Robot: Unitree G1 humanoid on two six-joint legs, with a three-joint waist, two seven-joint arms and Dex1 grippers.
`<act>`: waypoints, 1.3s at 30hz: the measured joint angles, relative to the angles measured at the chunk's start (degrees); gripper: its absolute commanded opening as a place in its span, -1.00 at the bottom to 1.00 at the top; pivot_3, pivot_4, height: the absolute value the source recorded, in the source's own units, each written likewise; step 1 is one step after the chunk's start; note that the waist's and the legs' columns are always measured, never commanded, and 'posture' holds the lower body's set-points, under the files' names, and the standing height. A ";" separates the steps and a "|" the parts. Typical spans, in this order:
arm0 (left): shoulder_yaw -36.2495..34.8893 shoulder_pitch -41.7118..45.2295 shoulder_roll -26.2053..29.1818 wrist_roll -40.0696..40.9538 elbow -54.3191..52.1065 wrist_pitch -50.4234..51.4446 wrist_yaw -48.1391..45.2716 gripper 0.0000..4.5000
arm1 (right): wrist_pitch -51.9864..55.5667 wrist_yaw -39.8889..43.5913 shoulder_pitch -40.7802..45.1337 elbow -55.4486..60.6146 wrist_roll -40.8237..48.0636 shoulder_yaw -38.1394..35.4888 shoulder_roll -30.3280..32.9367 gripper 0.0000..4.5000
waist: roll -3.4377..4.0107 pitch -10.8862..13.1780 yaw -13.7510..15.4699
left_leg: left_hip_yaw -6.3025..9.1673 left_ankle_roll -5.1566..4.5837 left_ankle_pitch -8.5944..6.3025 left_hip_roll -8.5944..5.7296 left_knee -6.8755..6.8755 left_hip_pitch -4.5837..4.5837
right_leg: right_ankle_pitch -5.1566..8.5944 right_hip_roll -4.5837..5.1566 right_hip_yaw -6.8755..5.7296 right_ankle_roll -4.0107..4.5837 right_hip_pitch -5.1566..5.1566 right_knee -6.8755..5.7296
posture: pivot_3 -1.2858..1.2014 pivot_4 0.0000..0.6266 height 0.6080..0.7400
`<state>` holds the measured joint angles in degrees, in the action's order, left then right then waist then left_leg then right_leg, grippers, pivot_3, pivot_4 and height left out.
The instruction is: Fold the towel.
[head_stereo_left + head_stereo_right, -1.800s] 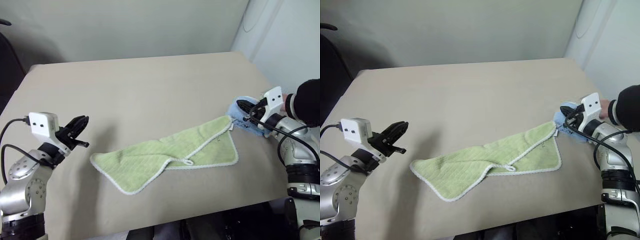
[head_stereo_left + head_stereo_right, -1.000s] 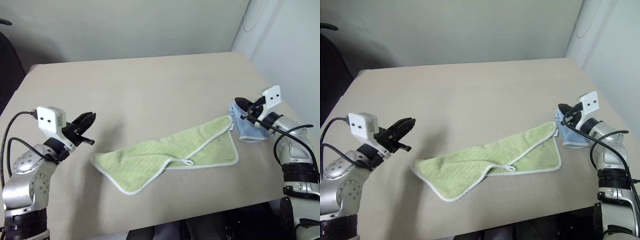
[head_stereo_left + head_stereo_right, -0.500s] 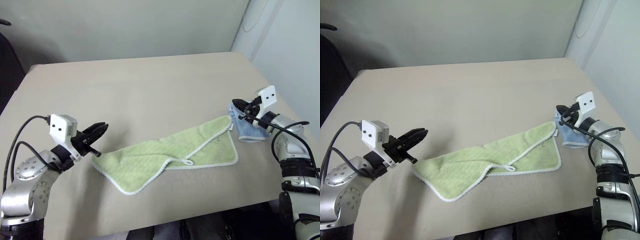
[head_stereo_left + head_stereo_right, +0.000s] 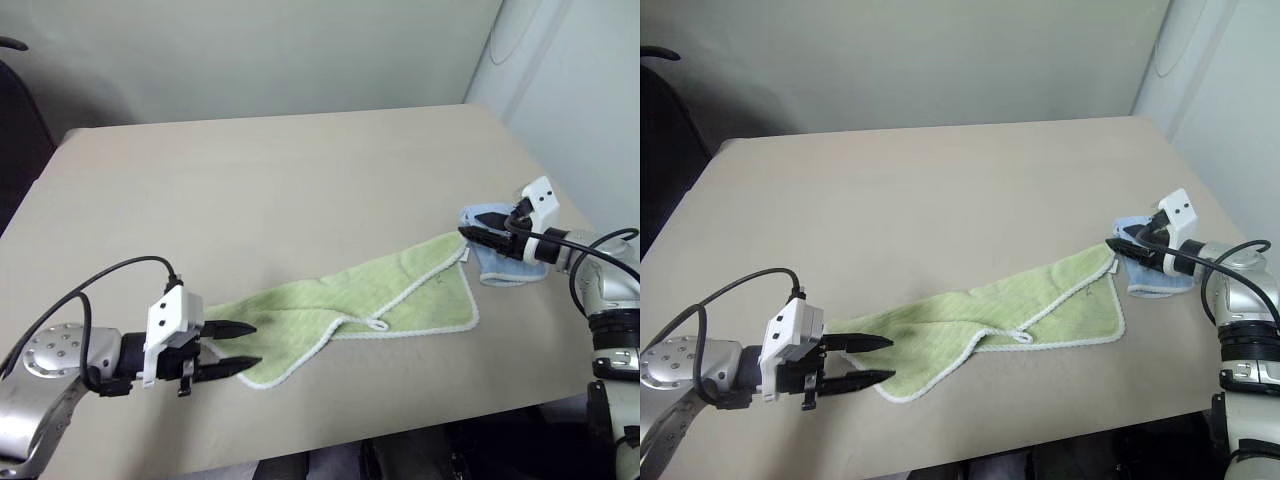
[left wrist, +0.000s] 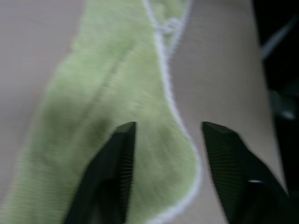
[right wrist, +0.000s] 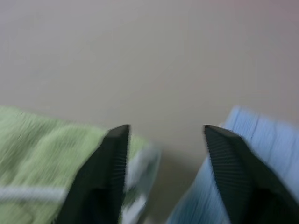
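Observation:
The towel [image 4: 295,312] will fall open and sag in the middle when I lift both its corners, because the towel's white edging bends loosely at the loop [image 4: 372,322].
The towel [image 4: 390,285] is light green with white edging and a small white loop [image 4: 377,324]. It lies partly folded and slanting across the near half of the table. My left gripper [image 4: 238,346] is open, low over the towel's left end. The green cloth [image 5: 117,84] lies between and under its two fingers. My right gripper [image 4: 1118,246] is open and points at the towel's far right corner [image 6: 46,149]. That corner lies by one finger, and nothing is gripped.
A small light blue cloth [image 4: 498,262] lies just right of the towel's right corner, under my right gripper, and appears beside the other finger [image 6: 254,140]. The beige table [image 4: 300,170] stretches bare behind the towel. Its right edge is near my right arm.
My left arm swung down and right to the towel's left end, and its gripper opened. My right gripper opened and tipped toward the towel's corner. A person's dark sleeve beside it has gone.

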<state>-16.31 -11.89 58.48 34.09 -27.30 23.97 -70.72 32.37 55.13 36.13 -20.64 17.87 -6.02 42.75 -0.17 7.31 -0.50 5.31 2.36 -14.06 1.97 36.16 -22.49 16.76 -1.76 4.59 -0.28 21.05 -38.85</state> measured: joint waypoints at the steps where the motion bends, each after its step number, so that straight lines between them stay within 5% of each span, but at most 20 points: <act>1: 0.26 -0.54 0.79 -0.73 -0.02 -1.19 -1.37 0.57 | 2.91 -0.03 -0.19 1.39 0.95 -0.17 0.09 0.70 | 0.00 0.00 -0.03 | 0.00 0.00 0.00 0.00 0.00 0.00 | 0.00 0.00 0.01 0.00 0.00 0.00 | 0.03 -0.52 1.00; 10: 5.05 -0.62 3.56 -8.82 2.64 -12.51 -9.16 0.57 | 22.71 -5.14 -0.24 8.69 6.21 -2.33 0.26 0.70 | 0.00 0.00 -0.32 | 0.07 -0.10 -0.06 0.01 0.00 -0.02 | 0.00 0.00 0.00 0.00 0.01 0.01 | 0.03 -0.52 1.00; 22: 8.11 1.97 1.69 -12.85 6.75 -16.89 -7.72 0.57 | 27.67 -12.48 -1.03 11.86 7.63 -2.43 -5.13 0.70 | 0.00 0.00 -0.86 | 0.09 -0.16 -0.10 0.03 0.00 -0.06 | 0.00 0.00 0.00 0.00 0.08 0.00 | 0.03 -0.52 1.00; 25: 8.30 1.80 1.64 -13.50 7.26 -17.91 -7.60 0.59 | 27.44 -14.70 0.09 9.56 7.31 -2.42 -7.27 0.47 | 0.00 0.00 -0.91 | 0.09 -0.17 -0.10 0.03 0.01 -0.07 | 0.00 0.00 0.00 0.00 0.11 0.00 | 0.03 -0.52 1.00; 34: 7.93 0.10 1.48 -15.59 7.40 -22.42 -6.45 0.59 | 27.18 -16.97 1.84 7.87 7.27 -2.47 -8.44 -0.91 | 0.01 0.00 -0.85 | 0.10 -0.19 -0.11 0.03 0.03 -0.18 | 0.00 0.00 0.00 0.00 0.19 -0.01 | 0.03 -0.52 1.00; 39: 7.91 -0.83 1.47 -15.72 7.38 -25.16 -6.77 0.59 | 26.68 -18.30 1.72 8.11 7.24 -2.47 -8.93 -0.99 | 0.01 0.00 -0.94 | 0.10 -0.19 -0.11 0.03 0.03 -0.21 | 0.00 0.00 0.00 0.00 0.23 -0.02 | 0.03 -0.52 1.00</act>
<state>-8.40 -12.72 59.95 18.37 -19.92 -1.20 -77.48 59.05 36.83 37.85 -12.52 25.11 -8.49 33.82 -0.16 7.30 -1.43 5.41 2.17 -14.17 2.00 36.20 -22.70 16.76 -1.76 4.59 -0.28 21.28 -38.86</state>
